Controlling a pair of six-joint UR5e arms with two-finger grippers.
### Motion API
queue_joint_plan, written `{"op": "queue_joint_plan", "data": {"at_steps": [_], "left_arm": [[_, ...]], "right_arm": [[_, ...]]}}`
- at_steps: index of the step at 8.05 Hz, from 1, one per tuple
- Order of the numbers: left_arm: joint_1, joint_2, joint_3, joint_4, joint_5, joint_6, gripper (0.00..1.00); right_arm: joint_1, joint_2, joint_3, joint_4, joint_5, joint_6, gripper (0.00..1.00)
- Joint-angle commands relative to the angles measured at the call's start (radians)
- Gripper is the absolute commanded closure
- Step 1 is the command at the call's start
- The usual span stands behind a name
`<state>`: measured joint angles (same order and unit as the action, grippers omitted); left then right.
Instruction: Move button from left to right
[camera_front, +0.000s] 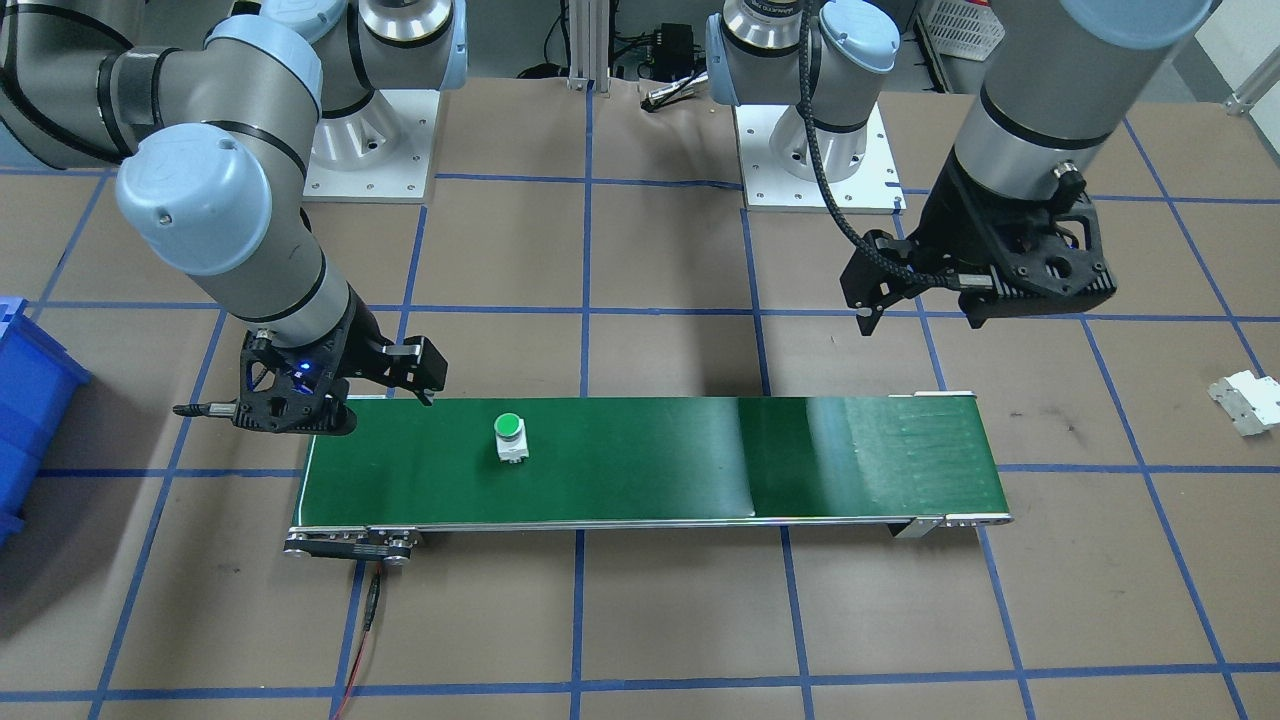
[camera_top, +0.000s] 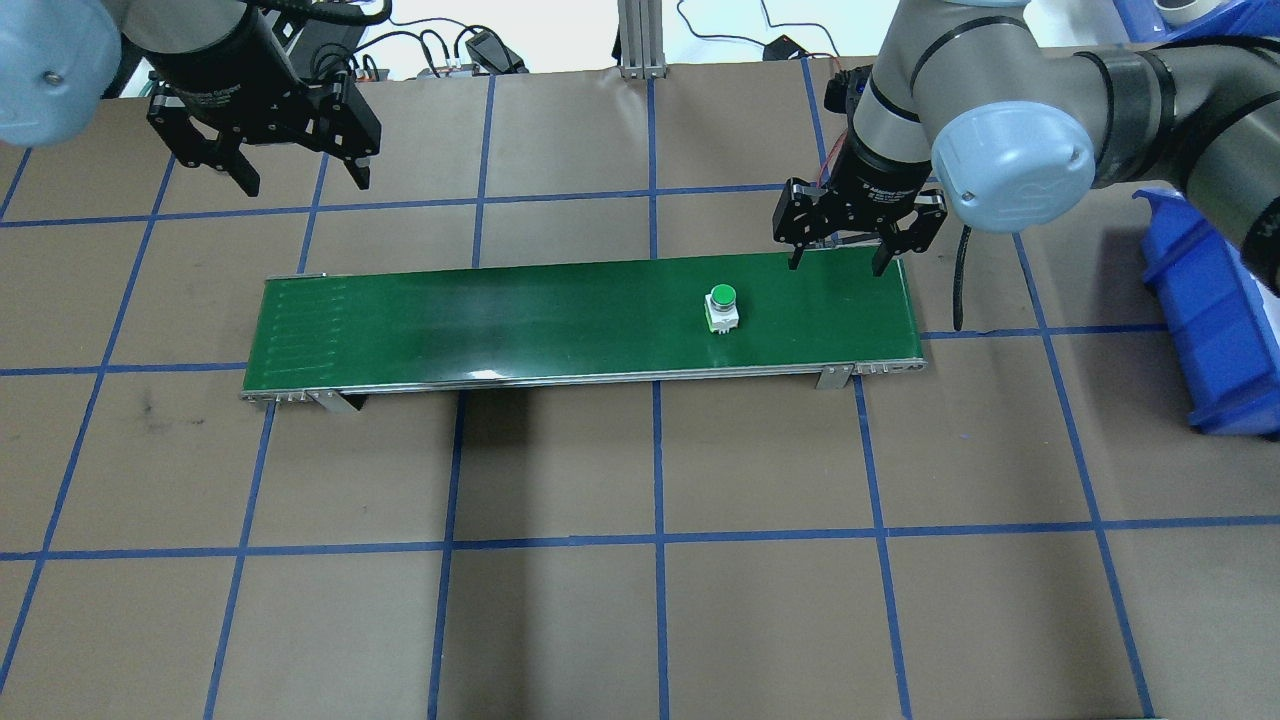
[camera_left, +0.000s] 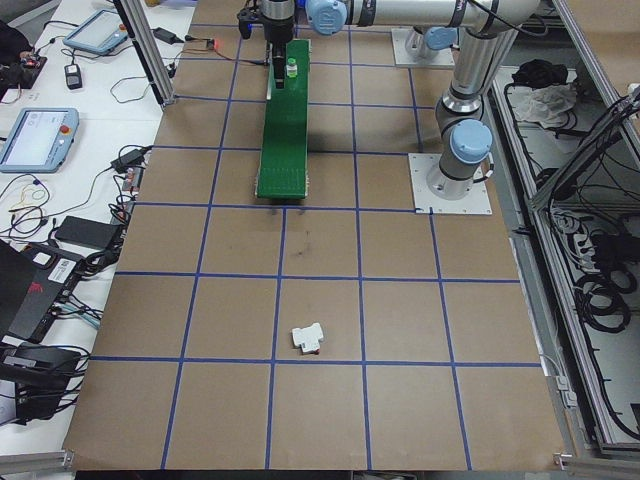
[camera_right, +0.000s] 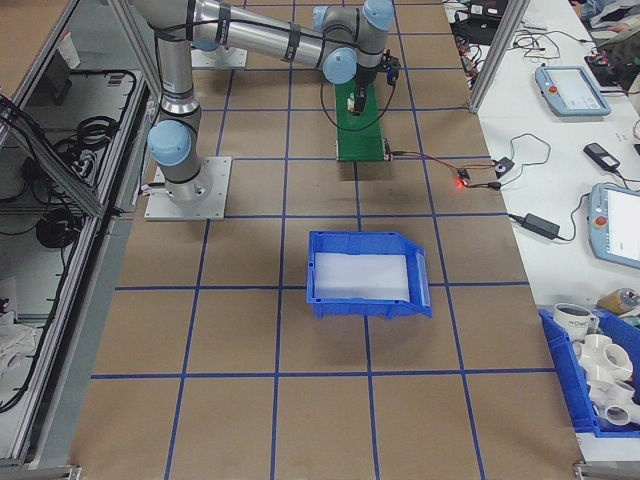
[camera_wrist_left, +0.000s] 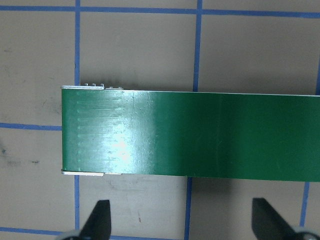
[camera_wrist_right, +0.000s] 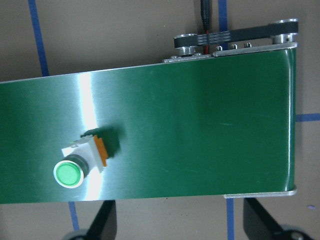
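My gripper will drop the button (camera_front: 511, 437) into the blue bin, and the button will then tip onto its side because it stands tall on a small base (camera_front: 513, 458).
The button (camera_top: 722, 307), with a green cap on a white body, stands upright on the green conveyor belt (camera_top: 500, 320), toward its right end. My right gripper (camera_top: 838, 265) hangs open over the belt's far edge, a little right of the button and apart from it. In the right wrist view the button (camera_wrist_right: 80, 162) sits at lower left, its orange base showing, with the open right gripper (camera_wrist_right: 182, 220) holding nothing. My left gripper (camera_top: 305, 183) hovers open and empty high above the belt's left end. The front view shows the button (camera_front: 511, 437) near my right gripper (camera_front: 385, 400).
A blue bin (camera_top: 1200, 300) stands on the table to the right of the belt. A flat white bracket piece (camera_front: 1245, 400) lies far out on the left side. A thin cable (camera_front: 365, 620) runs from the belt's right end toward the operators' side.
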<state>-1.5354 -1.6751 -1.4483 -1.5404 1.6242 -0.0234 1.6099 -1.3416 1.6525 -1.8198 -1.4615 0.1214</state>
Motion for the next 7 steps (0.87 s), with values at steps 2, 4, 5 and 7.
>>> {"op": "queue_joint_plan", "data": {"at_steps": [2,4,5,7], "left_arm": [[-0.025,0.038,0.002,-0.001,-0.006,0.003,0.0],[-0.025,0.04,0.002,0.0,-0.004,0.003,0.0],[-0.025,0.04,0.002,0.0,-0.006,0.003,0.0],[-0.025,0.041,0.002,0.0,-0.004,0.003,0.0]], "right_arm": [[-0.036,0.04,0.0,-0.079,0.111,-0.178,0.13],[-0.076,0.08,0.009,-0.093,0.083,-0.236,0.13],[-0.085,0.113,0.01,-0.093,-0.001,-0.235,0.14],[-0.088,0.153,0.048,-0.084,-0.029,-0.232,0.26]]}}
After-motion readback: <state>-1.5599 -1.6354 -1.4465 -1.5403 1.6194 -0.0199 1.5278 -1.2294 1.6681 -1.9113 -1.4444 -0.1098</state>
